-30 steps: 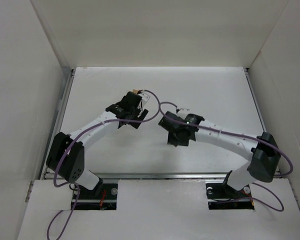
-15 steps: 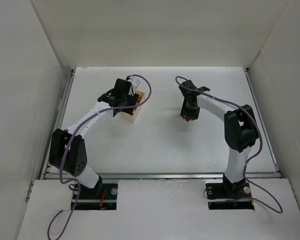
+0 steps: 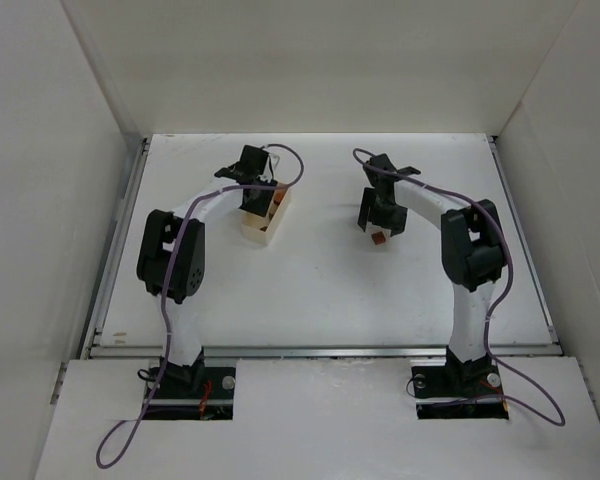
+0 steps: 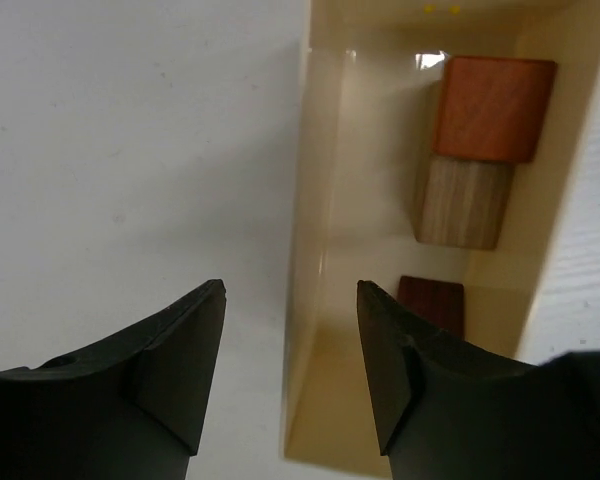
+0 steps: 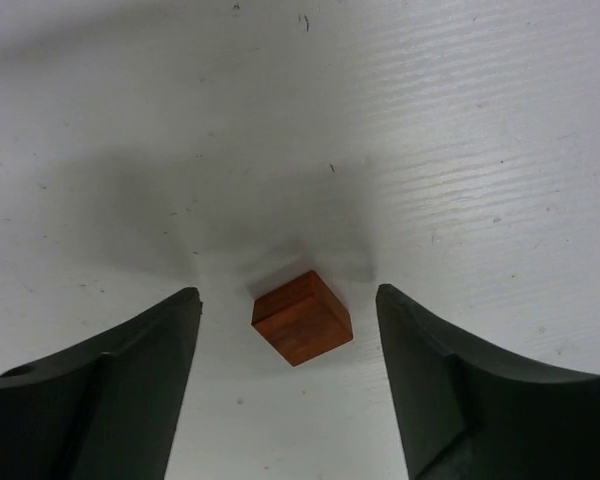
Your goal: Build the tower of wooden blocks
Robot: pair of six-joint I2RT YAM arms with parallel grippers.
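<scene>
The blocks are still inside the tray. My left gripper should tip the tray onto its side, then grip it across its width and lift it clear.
A reddish-orange cube rests alone on the white table, also seen from above. My right gripper hangs over it, open, a finger on each side and neither touching it. A pale wooden tray holds a second reddish-orange cube, a light tan block and a dark brown block, all lying along its right wall. My left gripper is open above the tray's near left corner, its fingers astride the left wall without touching.
The tray lies left of centre on the table, long side running away from the arms. White walls box in the table on three sides. Purple cables loop off both wrists.
My right gripper has opened and left the reddish-orange cube on the table. The left arm has swung out over the tray and its jaws have narrowed.
</scene>
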